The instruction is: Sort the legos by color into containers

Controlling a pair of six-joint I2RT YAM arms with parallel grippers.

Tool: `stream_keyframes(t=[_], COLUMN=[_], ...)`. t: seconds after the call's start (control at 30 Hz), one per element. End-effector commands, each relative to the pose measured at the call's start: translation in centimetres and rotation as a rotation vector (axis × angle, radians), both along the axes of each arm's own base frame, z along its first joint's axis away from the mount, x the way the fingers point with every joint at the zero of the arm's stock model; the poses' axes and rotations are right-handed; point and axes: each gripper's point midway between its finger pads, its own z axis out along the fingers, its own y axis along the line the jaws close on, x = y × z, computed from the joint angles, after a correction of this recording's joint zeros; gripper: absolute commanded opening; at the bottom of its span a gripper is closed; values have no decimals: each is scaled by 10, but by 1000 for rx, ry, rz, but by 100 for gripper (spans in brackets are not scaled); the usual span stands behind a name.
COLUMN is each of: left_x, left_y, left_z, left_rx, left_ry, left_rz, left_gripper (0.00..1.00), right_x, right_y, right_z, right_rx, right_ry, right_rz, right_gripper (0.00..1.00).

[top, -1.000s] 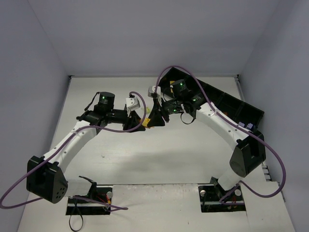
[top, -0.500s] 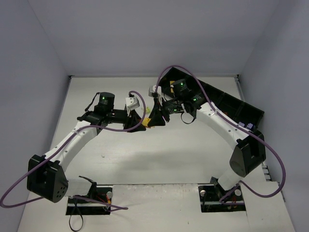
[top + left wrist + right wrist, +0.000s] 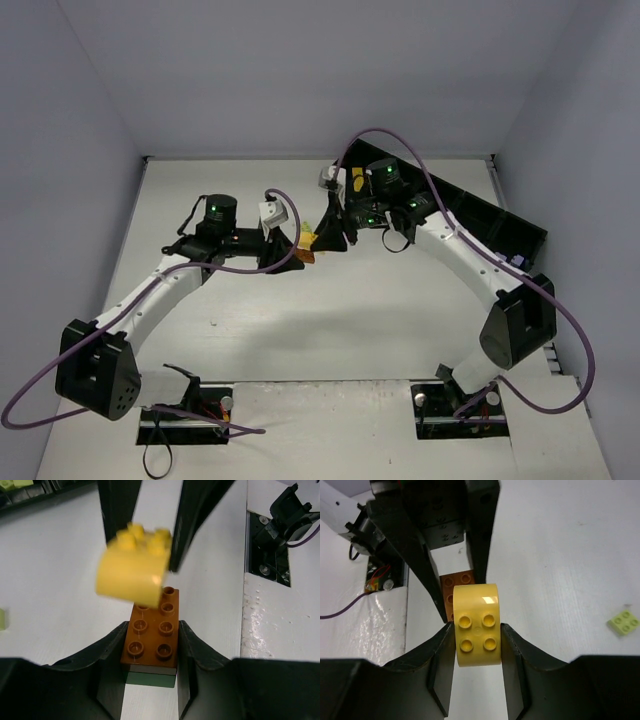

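Note:
My right gripper should put the yellow lego (image 3: 477, 625) into its container (image 3: 357, 180) before it pulls the orange-brown lego off the dark green lego, because the yellow lego fills that gripper now.
My left gripper (image 3: 151, 650) is shut on an orange-brown lego (image 3: 152, 640) that sits on top of a dark green lego (image 3: 150, 680). My right gripper (image 3: 477, 645) is shut on a yellow lego (image 3: 477, 625) with a rounded side. It holds that lego just above and apart from the orange-brown lego (image 3: 460, 578). The yellow lego also shows in the left wrist view (image 3: 132, 572), blurred. In the top view the two grippers meet nose to nose at mid-table, the left (image 3: 298, 250) and the right (image 3: 325, 238).
A row of black containers (image 3: 480, 215) runs along the back right. One holds a yellow piece (image 3: 356, 183) and lilac pieces (image 3: 517, 262) lie near its near end. A loose lime lego (image 3: 624, 622) lies on the white table beside the grippers.
My right gripper has pulled back and to the right with the yellow lego, which has come off the orange-brown lego. The left arm has barely moved.

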Motion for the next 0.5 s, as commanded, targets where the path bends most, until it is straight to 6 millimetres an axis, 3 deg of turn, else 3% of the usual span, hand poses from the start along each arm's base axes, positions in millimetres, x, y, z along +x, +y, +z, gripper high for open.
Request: stream_keyframes(t=[0.0,0.2,0.27,0.37,0.47], left_x=[0,1,2,4,7], left_y=[2,2,3,5,9], left_z=[8,9,9,12,14], left_rx=[-20,-23,-19,-16,-8], left_ry=[-34,-34,-36,-40,-47], left_rz=[14,25,36,61,103], left_gripper=[0,0,0,0,0], right_x=[20,24,36,78,133], right_y=[-10,-15,-14,-23,-45], right_z=[54,54,56,43,35], right_rx=[118,124,128,60,13], right_ry=[-142,-135,-159,-174,-200], right_rz=[-76,-122,-163,-375,-671], right_gripper=[0,0,0,0,0])
